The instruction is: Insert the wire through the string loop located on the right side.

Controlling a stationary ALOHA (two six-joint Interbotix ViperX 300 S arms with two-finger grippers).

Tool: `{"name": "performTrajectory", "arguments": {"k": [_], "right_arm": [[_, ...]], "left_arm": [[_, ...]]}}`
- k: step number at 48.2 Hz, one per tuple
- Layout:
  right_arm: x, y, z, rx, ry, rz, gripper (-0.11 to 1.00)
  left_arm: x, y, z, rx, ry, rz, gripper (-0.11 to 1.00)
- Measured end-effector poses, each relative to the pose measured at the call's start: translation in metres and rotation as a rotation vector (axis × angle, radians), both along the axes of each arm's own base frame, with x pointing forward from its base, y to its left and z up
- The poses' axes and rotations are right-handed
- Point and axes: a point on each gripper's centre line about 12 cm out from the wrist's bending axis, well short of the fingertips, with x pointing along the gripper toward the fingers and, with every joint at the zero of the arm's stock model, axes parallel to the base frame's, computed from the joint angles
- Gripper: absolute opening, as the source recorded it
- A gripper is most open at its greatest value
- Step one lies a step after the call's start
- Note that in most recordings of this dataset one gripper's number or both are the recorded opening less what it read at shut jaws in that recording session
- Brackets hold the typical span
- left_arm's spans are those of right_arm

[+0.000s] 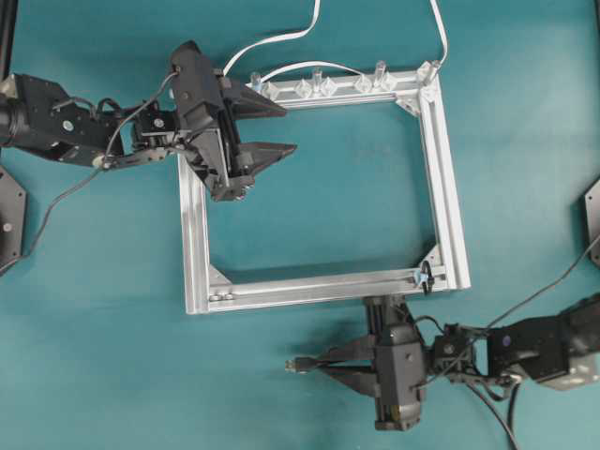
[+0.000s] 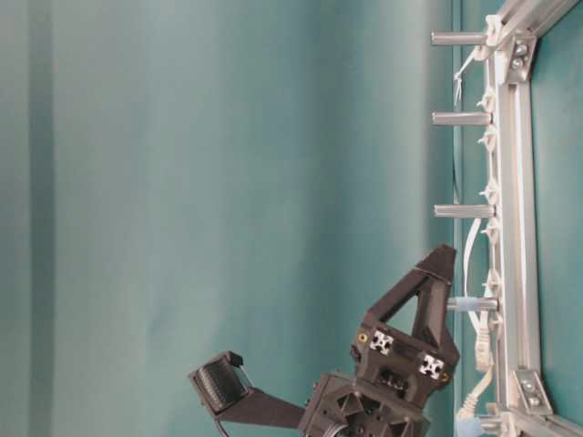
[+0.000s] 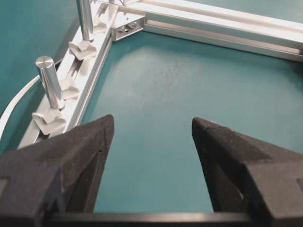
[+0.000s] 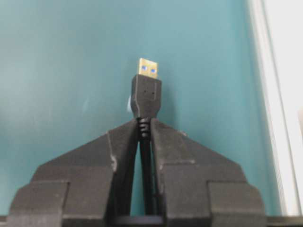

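The plug's metal tip (image 1: 292, 365) is past the string loop and points away, so next my right gripper rises and moves back beyond the frame's corner (image 1: 476, 282) before it threads the loop.
The wire's dark plug (image 1: 300, 366) with its metal tip pokes out leftward past my right gripper (image 1: 321, 362), low over the table in front of the silver frame. In the right wrist view that gripper (image 4: 144, 124) is shut on the thin black wire just behind the plug (image 4: 146, 90). The string loop (image 1: 424, 278) is a tiny dark ring on the frame's front bar near its right corner, up and to the right of the plug. My left gripper (image 1: 290, 129) hangs open over the frame's back left corner, with nothing between its fingers (image 3: 94, 142).
The silver frame (image 1: 441, 169) lies mid-table. Clear clips and upright metal posts (image 3: 49, 87) line its back bar. White flat cables (image 1: 281, 42) trail off behind it. Bare teal table lies inside the frame and in front of it. The open left gripper (image 2: 330, 319) shows above the table.
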Motion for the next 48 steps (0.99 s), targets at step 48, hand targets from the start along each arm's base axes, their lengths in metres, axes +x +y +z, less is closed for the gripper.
{"name": "performTrajectory", "arguments": {"k": [48], "right_arm": [[-0.002,-0.004,0.038,-0.019,-0.019,-0.011,0.11]], "left_arm": [[0.000,0.000,0.000,-0.001,0.000,0.000,0.68]]}}
